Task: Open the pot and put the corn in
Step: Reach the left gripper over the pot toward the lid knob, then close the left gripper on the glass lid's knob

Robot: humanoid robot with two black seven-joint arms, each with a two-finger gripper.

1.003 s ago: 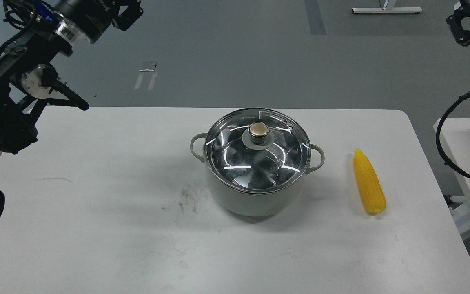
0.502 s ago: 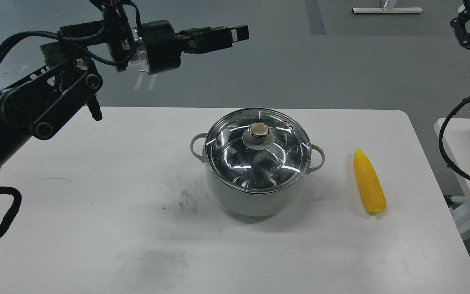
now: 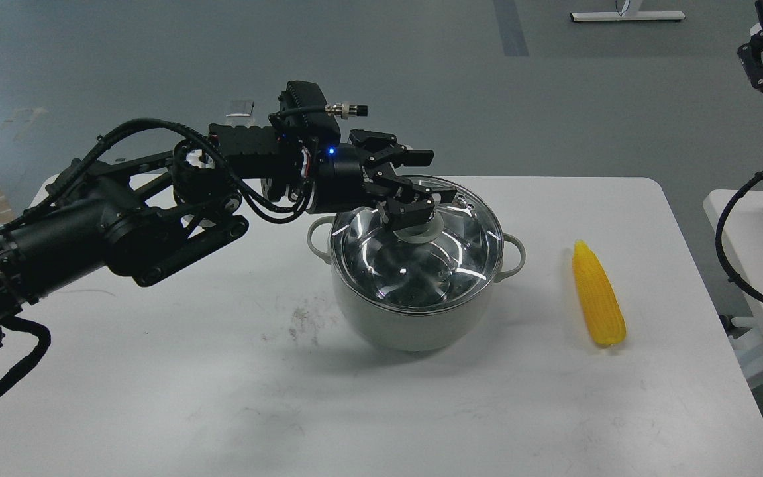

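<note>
I should expect the pale grey-green pot (image 3: 410,327) to be empty when I lift the glass lid, because only shiny steel (image 3: 406,278) can be seen through it.
The pale grey-green pot (image 3: 414,324) stands at the middle of the white table (image 3: 156,397). Its glass lid (image 3: 414,265) sits on it. My left gripper (image 3: 431,179) reaches in from the left just over the lid's centre. Its fingers (image 3: 421,158) are spread apart, and its dark parts hide the brass knob; only the knob's pale base (image 3: 424,232) shows. The yellow corn (image 3: 597,295) lies on the table right of the pot, point away from me. My right gripper (image 3: 762,63) is high at the far right edge, partly cut off, far from the corn.
A dark smudge (image 3: 302,318) marks the table left of the pot. A second white table (image 3: 752,265) stands past the right edge, with black cables (image 3: 729,225) of my right arm hanging between. Grey floor lies beyond the far table edge.
My left arm has swung right and down, from high at the back left to right over the lid's knob. The pot, lid and corn have stayed put.
</note>
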